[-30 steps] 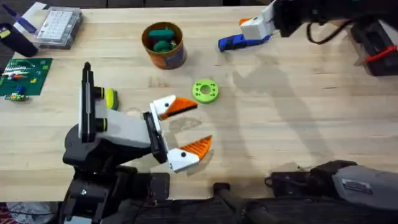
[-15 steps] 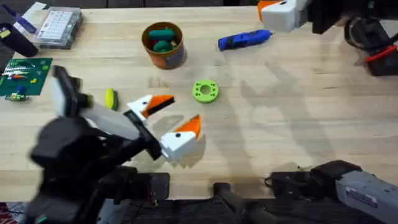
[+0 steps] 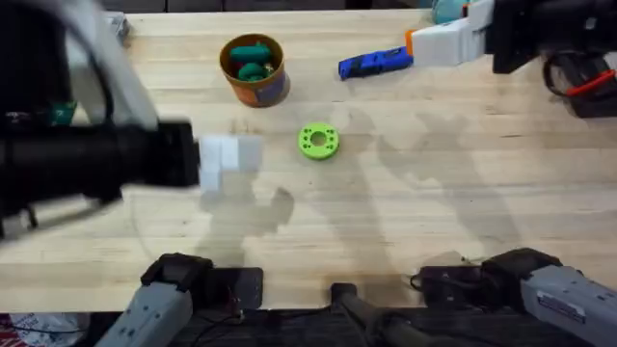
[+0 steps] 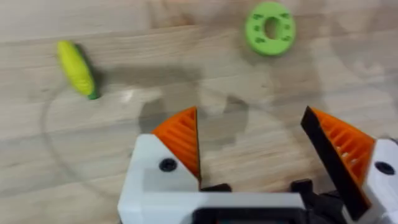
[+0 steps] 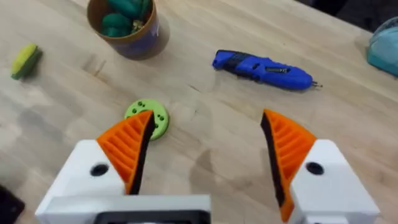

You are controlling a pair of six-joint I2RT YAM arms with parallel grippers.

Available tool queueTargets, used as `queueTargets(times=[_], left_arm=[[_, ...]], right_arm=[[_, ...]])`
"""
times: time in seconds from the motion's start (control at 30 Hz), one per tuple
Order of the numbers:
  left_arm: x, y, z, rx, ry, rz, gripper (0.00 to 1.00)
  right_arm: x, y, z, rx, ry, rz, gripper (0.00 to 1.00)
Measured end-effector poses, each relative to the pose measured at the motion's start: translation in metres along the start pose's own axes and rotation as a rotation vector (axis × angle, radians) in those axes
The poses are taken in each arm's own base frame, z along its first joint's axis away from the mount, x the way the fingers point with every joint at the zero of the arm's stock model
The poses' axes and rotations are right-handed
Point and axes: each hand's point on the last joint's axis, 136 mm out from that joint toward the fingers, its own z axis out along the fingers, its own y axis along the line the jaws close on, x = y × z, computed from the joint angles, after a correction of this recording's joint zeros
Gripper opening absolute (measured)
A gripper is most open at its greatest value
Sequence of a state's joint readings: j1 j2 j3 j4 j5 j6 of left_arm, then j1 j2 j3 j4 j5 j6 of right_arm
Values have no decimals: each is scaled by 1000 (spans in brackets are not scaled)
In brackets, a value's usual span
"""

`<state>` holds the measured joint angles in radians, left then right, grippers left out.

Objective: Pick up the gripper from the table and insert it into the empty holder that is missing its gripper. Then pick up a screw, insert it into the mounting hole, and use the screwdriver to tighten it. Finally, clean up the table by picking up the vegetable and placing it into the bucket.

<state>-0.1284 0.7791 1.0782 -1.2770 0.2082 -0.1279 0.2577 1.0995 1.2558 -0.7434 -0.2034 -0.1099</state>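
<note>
The orange bucket is crowded with dark green toy pieces, so the vegetable will sit on top and stick out a little over the bucket's rim when I lower it in.
The vegetable, a small yellow piece with a green end, lies on the wood ahead of my left gripper, which is open and holds nothing. In the overhead view my left arm is raised, large and blurred, its white gripper beside the green ring. The orange bucket holds dark green toy pieces. The blue screwdriver lies flat near the far edge. My right gripper hovers open just right of the screwdriver. The loose gripper, holder and screw are out of view.
From the right wrist I see the bucket, the green ring by my finger and the vegetable farther off. A black device with a red cable sits at the far right. Bare wood spans the middle and right.
My left arm has risen close under the camera and its gripper has swung toward the vegetable's spot. The right gripper has drawn back to the right, away from the screwdriver.
</note>
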Motion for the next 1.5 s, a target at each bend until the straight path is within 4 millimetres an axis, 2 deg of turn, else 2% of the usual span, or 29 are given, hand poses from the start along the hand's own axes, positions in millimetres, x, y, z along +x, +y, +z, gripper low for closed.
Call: queueTargets(times=[0.07,0.17,0.3,0.5,0.77,0.87,0.93,1.1,1.23,1.5], left_arm=[[-12,9,-1,-69,71,-13,986],[-30,20,4,-148,133,-20,986],[-45,35,16,-236,181,-20,986],[-52,65,43,-336,269,-64,986],[-46,134,80,-419,401,-262,986],[-46,152,95,-428,402,-298,986],[-42,162,105,-430,388,-308,988],[-18,181,126,-427,390,-339,987],[-1,194,136,-424,390,-377,987],[15,210,157,-410,439,-398,986]], right_arm=[[0,1,-10,0,21,12,994],[-12,0,-29,15,6,21,994],[-11,-13,-53,87,28,49,994],[-9,-27,-61,168,35,56,995],[-7,-30,-61,185,44,57,994],[-7,-30,-61,186,44,57,994],[-7,-30,-61,186,44,57,994],[-7,-30,-61,187,44,57,994],[-7,-30,-61,187,44,57,994],[-7,-30,-61,187,44,57,994]])
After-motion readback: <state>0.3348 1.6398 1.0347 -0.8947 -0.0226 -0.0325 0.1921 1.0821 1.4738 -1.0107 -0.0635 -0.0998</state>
